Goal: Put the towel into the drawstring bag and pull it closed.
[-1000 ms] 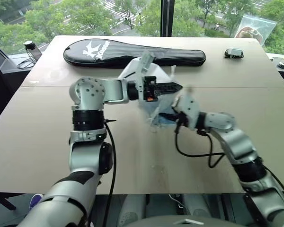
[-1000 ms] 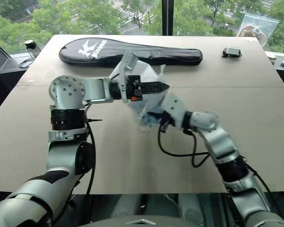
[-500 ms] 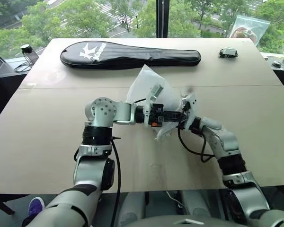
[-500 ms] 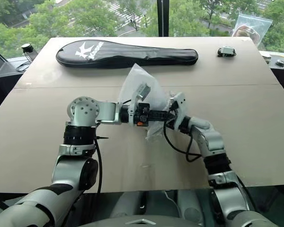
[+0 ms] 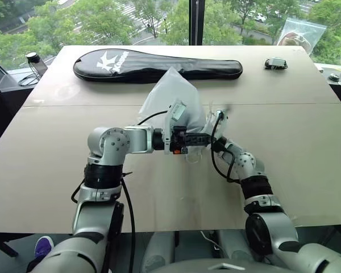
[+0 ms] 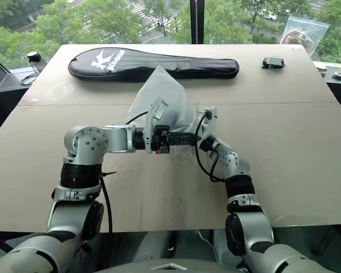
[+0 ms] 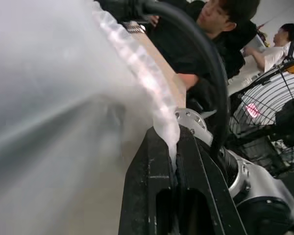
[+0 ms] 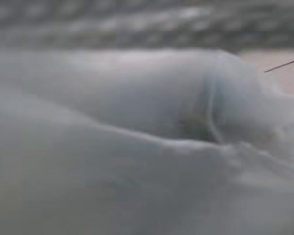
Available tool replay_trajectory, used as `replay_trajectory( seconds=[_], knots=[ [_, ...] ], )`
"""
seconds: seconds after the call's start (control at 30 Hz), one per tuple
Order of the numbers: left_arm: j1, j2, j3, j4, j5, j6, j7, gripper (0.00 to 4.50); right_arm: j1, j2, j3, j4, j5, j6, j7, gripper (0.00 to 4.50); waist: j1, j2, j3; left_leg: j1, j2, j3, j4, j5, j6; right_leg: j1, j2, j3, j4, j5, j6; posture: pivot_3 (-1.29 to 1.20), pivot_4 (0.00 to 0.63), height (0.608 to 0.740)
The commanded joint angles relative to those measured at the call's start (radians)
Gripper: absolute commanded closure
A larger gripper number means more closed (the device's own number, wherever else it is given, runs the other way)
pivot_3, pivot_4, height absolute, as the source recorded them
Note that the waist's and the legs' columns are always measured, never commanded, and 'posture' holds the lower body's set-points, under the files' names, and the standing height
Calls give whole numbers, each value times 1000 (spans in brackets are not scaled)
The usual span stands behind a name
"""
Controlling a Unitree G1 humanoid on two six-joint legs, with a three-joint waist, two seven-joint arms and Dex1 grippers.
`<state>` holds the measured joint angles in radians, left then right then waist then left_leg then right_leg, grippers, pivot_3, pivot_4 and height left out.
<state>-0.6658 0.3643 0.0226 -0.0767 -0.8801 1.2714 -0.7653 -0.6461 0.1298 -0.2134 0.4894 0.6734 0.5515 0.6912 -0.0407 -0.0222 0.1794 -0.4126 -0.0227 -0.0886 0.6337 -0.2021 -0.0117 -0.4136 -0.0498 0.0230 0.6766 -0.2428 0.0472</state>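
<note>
The bag's edge [image 7: 160, 105] extends over my right gripper's wrist. My left gripper should pull that edge back toward the racket case [image 5: 187, 70] before my right gripper backs out.
The drawstring bag [image 5: 171, 98], a translucent white crinkly pouch, stands bunched up over the middle of the table [image 5: 51, 165]. My left gripper [image 5: 207, 138] reaches in level from the left. In the left wrist view its black fingers [image 7: 152, 161] are shut on a gathered edge of the bag [image 7: 164, 125]. My right gripper [image 5: 217, 121] points up and to the left, close against the left fingertips and the bag's edge. Whether it holds anything I cannot tell. The towel is hidden. A faint bluish streak [image 8: 209, 100] shows through the bag's film in the right wrist view.
A long black racket case [image 5: 159, 65] lies along the table's far side. A small grey device [image 5: 278, 63] and a clear zip bag [image 5: 298, 34] sit at the far right, a dark bottle [image 5: 34, 58] at the far left. People [image 7: 220, 22] and a fan [image 7: 272, 105] show beyond the bag.
Both hands have sunk toward the table. The right gripper has rolled and moved up to the left fingertips. The bag now rises behind the left gripper instead of hanging below it.
</note>
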Motion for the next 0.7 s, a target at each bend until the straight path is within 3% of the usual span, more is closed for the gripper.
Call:
replay_trajectory(
  seconds=[0.03, 0.2, 0.3, 0.4, 0.6, 0.7],
  knots=[
    [71, 52, -89, -109, 99, -177, -64, 4500, -27, 42, -93, -86, 148, 48, -51, 4418, 0, 0, 0, 0, 0, 0, 0, 0, 0, 0, 0, 0, 0, 0, 0, 0, 150, 740],
    [123, 3, -115, -141, 188, -362, -29, 4500, -17, 66, -131, -224, 316, 140, -137, 4418, 3, 1, 0, -1, 0, 0, 0, 0, 0, 0, -1, -1, -1, 0, 0, 0, 150, 740],
    [118, -28, -125, -159, 172, -371, -22, 4500, -24, 70, -112, -287, 355, 158, -190, 4418, 2, 1, 0, -1, 0, 1, 0, 0, 0, 0, -1, -1, -1, 0, 0, 0, 150, 740],
    [112, -34, -149, -171, 135, -337, -55, 4500, -59, 63, -63, -283, 280, 90, -220, 4418, -5, 1, 0, -1, 0, 2, 0, 0, 1, 0, 0, -1, 0, 0, 0, 0, 150, 740],
    [74, -59, -147, -150, 22, -216, -98, 4500, -251, 54, -30, -32, 82, -179, -271, 4418, -7, 2, 1, 0, -1, 2, 0, 0, 1, 0, 3, 0, 0, 0, 0, 0, 150, 740],
    [70, -106, -97, -130, 28, -249, -45, 4500, -286, 26, 40, 31, -42, -275, -243, 4418, -6, 2, 1, 0, -1, 2, 0, 0, 1, 0, 3, 0, 0, 0, 0, 0, 150, 740]
  ],
)
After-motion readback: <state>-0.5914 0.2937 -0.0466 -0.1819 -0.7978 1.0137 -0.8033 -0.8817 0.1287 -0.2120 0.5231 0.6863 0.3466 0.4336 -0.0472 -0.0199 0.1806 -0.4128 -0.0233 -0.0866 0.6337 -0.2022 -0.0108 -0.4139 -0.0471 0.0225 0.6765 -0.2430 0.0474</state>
